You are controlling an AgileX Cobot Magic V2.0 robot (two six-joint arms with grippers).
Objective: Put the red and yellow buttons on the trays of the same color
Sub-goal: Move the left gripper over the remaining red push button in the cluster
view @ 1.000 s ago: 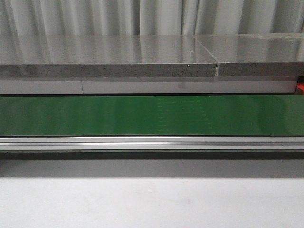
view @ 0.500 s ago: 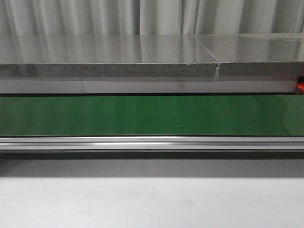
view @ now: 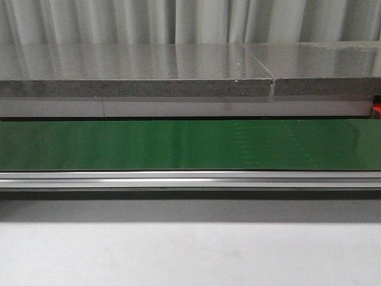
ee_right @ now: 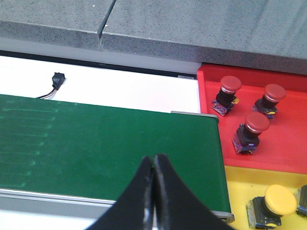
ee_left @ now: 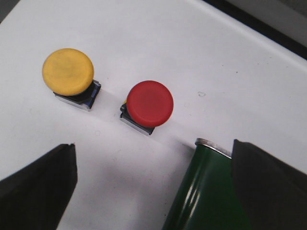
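The red button (ee_left: 149, 104) will travel along upright when the robot puts it on the green belt, since the belt goes around a rounded end (ee_left: 213, 147).
In the left wrist view a yellow button (ee_left: 67, 71) and a red button (ee_left: 149, 104) stand side by side on the white table, apart from each other. My left gripper (ee_left: 153, 189) hangs open over the table short of them, with nothing between its fingers (ee_left: 38, 191). In the right wrist view my right gripper (ee_right: 153, 160) is shut and empty over the green belt (ee_right: 110, 153). Beyond the belt's end, the red tray (ee_right: 288, 148) holds three red buttons (ee_right: 256, 123). The yellow tray (ee_right: 240, 184) holds a yellow button (ee_right: 280, 199). No gripper shows in the front view.
The belt's rounded end (ee_left: 206, 191) lies by my left gripper's finger. The green belt (view: 190, 145) crosses the front view behind an aluminium rail (view: 190, 179), with a grey stone slab (view: 137, 71) behind it. A small black connector (ee_right: 58, 79) lies on the white strip.
Faint marks on the green belt have drifted to the right in the front view. Nothing else differs.
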